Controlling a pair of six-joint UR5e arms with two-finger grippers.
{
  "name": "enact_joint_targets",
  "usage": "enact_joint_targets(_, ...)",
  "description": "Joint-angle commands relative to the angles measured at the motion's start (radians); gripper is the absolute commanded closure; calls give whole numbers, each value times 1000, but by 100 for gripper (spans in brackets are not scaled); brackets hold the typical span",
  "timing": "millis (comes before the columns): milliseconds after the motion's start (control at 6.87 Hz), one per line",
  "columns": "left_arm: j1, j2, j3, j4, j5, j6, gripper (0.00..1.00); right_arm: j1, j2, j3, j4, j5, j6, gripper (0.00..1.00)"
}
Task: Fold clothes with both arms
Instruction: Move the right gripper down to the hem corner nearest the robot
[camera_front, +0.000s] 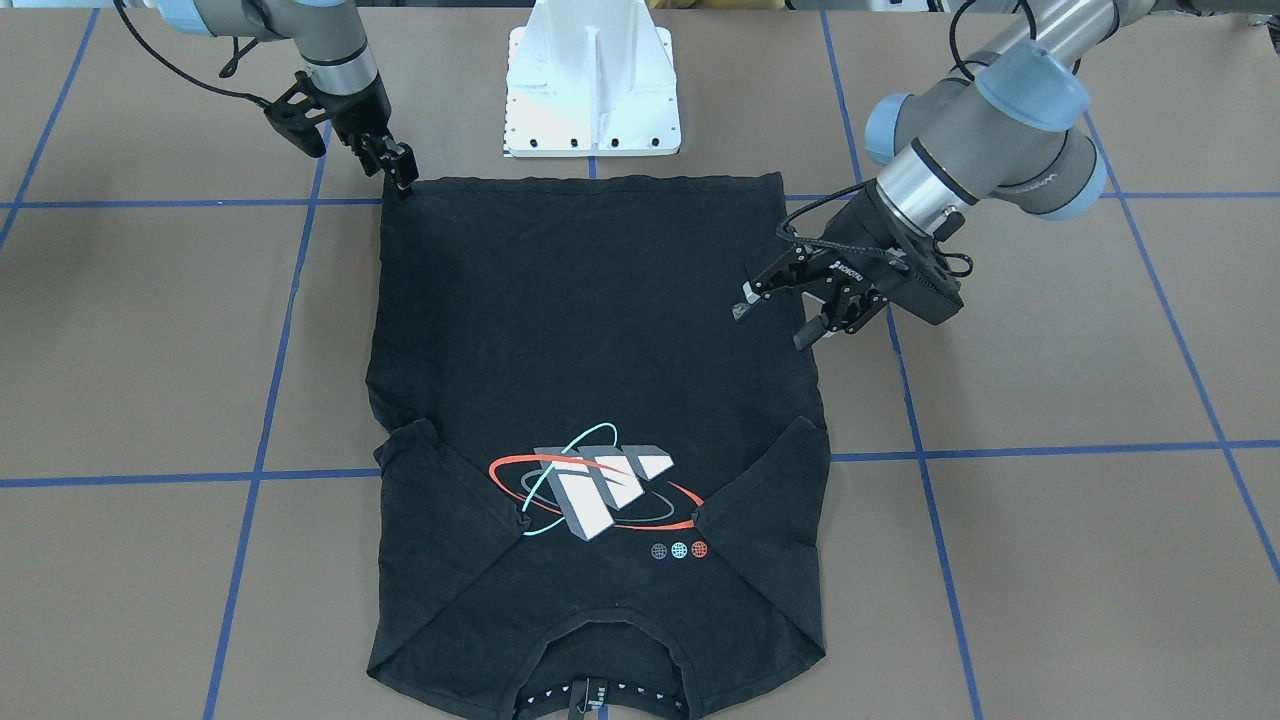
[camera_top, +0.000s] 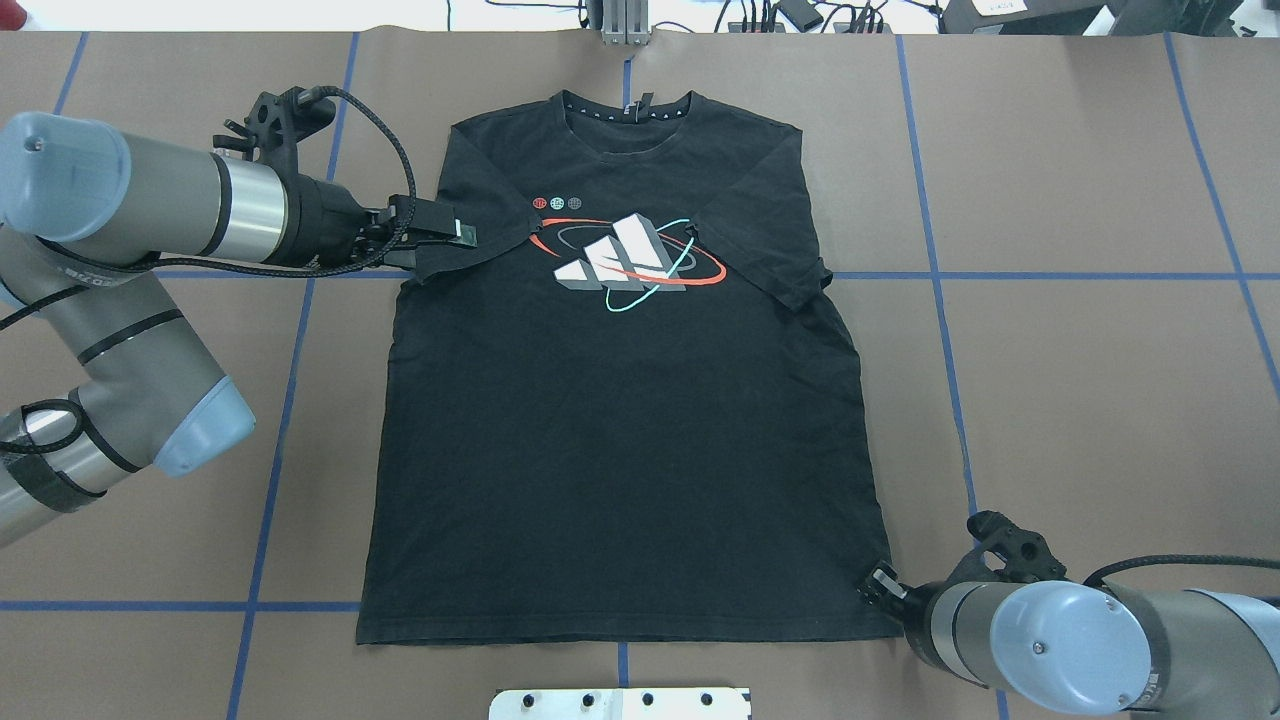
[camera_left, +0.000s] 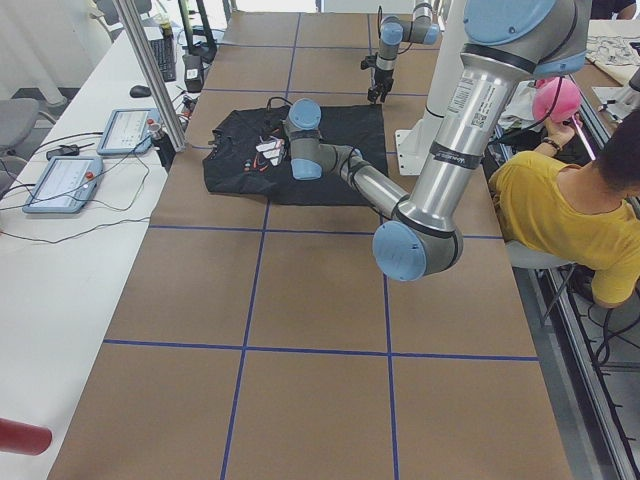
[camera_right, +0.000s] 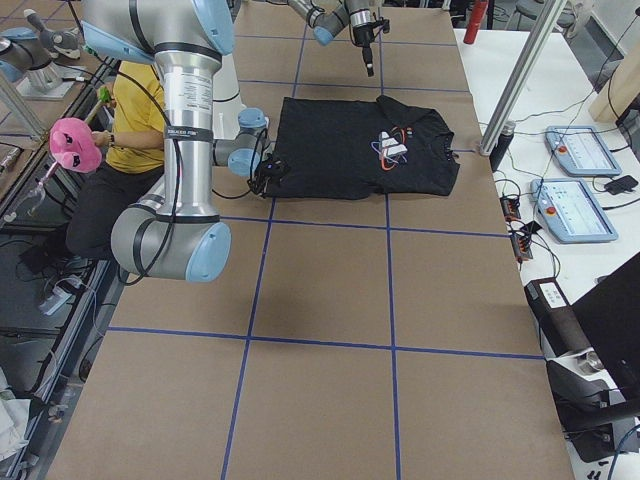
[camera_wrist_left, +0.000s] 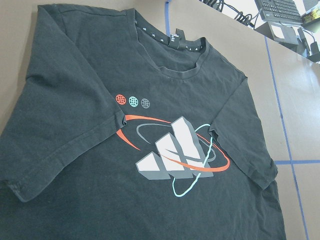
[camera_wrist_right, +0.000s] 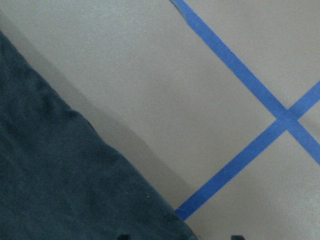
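Observation:
My two grippers will carry the hem corners toward the T-shirt's collar, and the black T-shirt's lower half (camera_front: 588, 300) will then fold over the graphic, because the soft shirt lies flat with the graphic facing up.
The black T-shirt (camera_front: 600, 330) (camera_top: 620, 430) lies flat and face up, graphic (camera_wrist_left: 175, 155) showing, with both sleeves folded in over the chest. Its collar points away from the robot. My left gripper (camera_front: 775, 322) (camera_top: 440, 235) is open and holds nothing. It hovers above the shirt's left side, over the folded sleeve (camera_top: 470, 225). My right gripper (camera_front: 400, 170) (camera_top: 878, 582) is low at the hem's near right corner. In the right wrist view its two fingertips stand apart on either side of the shirt (camera_wrist_right: 60, 190) corner, which lies flat on the table.
The white pedestal base (camera_front: 593, 90) stands just behind the hem. Blue tape lines (camera_top: 935, 275) grid the brown table. A seated person in yellow (camera_left: 560, 210) is beside the table's robot side. Control tablets (camera_right: 580, 150) and cables lie beyond the collar side.

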Motion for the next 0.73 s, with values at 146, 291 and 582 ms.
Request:
enact_joint_targets(146,0,0,-1,0,0,-3,5,-15,-1,-5,1,6,0,40)
enact_joint_targets(291,0,-1,-1,0,0,-3,5,-16,-1,-5,1,6,0,43)
enact_joint_targets(582,0,-3,-1,0,0,-3,5,-25,-1,-5,-1,6,0,45)
